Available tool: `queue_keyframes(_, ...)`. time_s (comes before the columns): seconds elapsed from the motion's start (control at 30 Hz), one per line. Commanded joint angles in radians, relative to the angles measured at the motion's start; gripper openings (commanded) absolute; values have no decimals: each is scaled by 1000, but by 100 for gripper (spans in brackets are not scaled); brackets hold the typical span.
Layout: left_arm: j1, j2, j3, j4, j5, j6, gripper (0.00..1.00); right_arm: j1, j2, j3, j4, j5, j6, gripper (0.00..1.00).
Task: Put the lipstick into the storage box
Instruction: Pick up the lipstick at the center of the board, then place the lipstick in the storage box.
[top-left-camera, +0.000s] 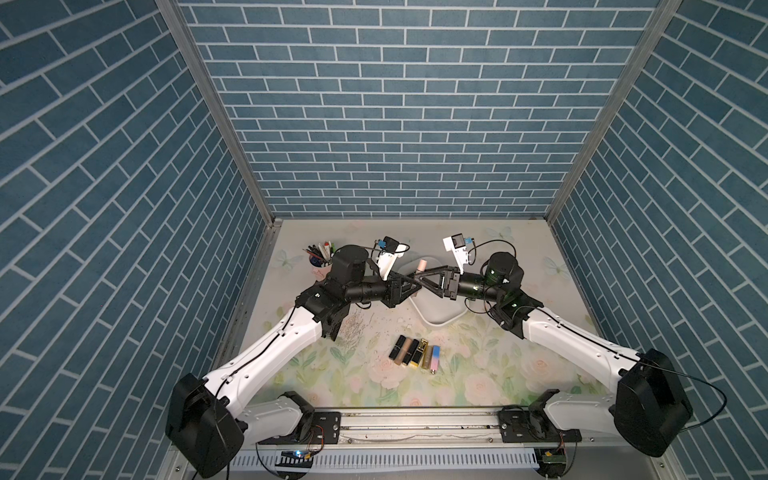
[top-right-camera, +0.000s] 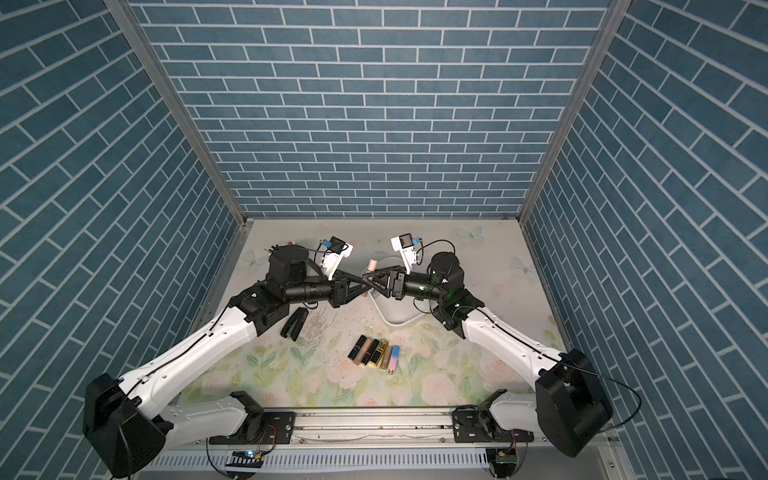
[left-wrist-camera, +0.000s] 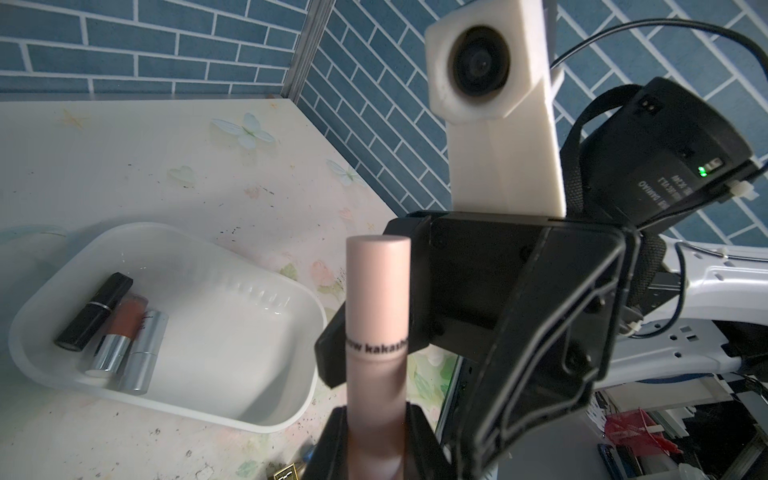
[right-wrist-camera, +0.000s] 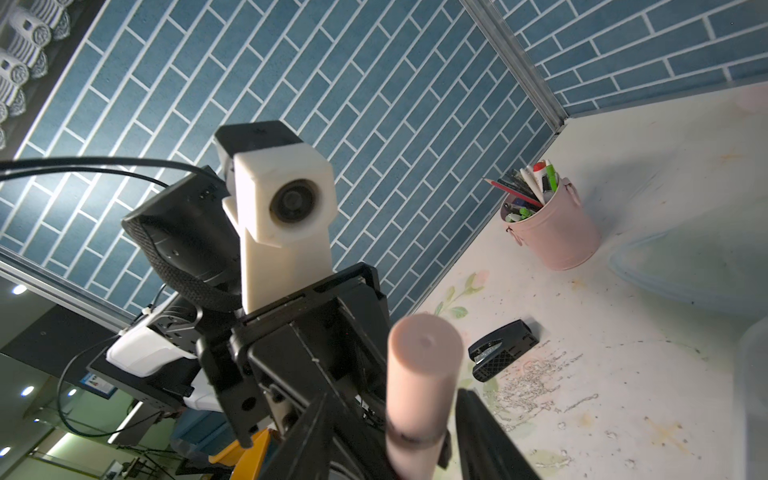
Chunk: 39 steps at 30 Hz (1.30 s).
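Observation:
Next, my right gripper takes the lipstick and puts it down beside the silver one (left-wrist-camera: 144, 352), because my left gripper is closed on the pale pink lipstick's lower part (left-wrist-camera: 377, 416).
A pale pink lipstick (top-left-camera: 422, 264) (left-wrist-camera: 377, 316) stands upright in the air over the storage box (top-left-camera: 440, 328) (left-wrist-camera: 249, 419). My left gripper (top-left-camera: 417, 282) (left-wrist-camera: 377, 415) is shut on its lower part. Facing it, my right gripper (top-left-camera: 419, 275) (right-wrist-camera: 399, 415) has its fingers on either side of the tube's upper part, with a gap still showing on one side. The white box holds three lipsticks: a black one (left-wrist-camera: 93, 311), a brown one (left-wrist-camera: 120, 332) and a silver one (left-wrist-camera: 143, 353). Several more lipsticks (top-left-camera: 415, 353) (top-right-camera: 376, 352) lie in a row on the table in front.
A pink pen cup (top-left-camera: 320, 266) (right-wrist-camera: 552, 232) stands at the back left. A black stapler (top-right-camera: 295, 323) (right-wrist-camera: 503, 349) lies near the left arm beside scattered staples (top-left-camera: 353, 332). Blue brick walls close in three sides.

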<state>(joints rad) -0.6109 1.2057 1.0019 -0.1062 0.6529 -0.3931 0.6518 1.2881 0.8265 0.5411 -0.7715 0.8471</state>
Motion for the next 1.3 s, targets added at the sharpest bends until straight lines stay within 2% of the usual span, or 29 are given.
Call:
queue_keyframes(0.0, 0, -20, 8, 21, 17, 2, 19, 9, 12, 38, 43, -1, 7, 41)
queue_keyframes(0.23, 0, -18, 12, 16, 10, 3, 19, 19, 25, 39, 47, 3, 12, 12)
queue_keyframes(0.37, 0, -18, 15, 12, 1, 7, 21, 20, 22, 39, 46, 7, 12, 6)
queue_keyframes(0.4, 0, -18, 16, 8, -3, 8, 25, 20, 22, 39, 44, 8, 12, 2)
queue_keyframes(0.43, 0, -18, 18, 7, -9, 8, 35, 20, 20, 42, 38, 12, 11, 2)
queue_keyframes(0.63, 1, -35, 29, -34, -60, 34, 72, 5, -7, 54, -50, 87, -1, 2)
queue_keyframes(0.73, 2, -63, 33, -67, -109, 56, 99, -29, -12, 69, -180, 164, -1, 2)
queue_keyframes(0.87, 2, -107, 23, -110, -199, 81, 99, -80, 2, 47, -315, 259, 44, 2)
queue_keyframes(1.07, 2, -158, -23, -193, -365, 113, 100, -125, 52, -43, -327, 319, 154, 2)
queue_keyframes(1.27, 0, -193, -113, -214, -435, 114, 100, -130, 157, -2, -391, 358, 159, 2)
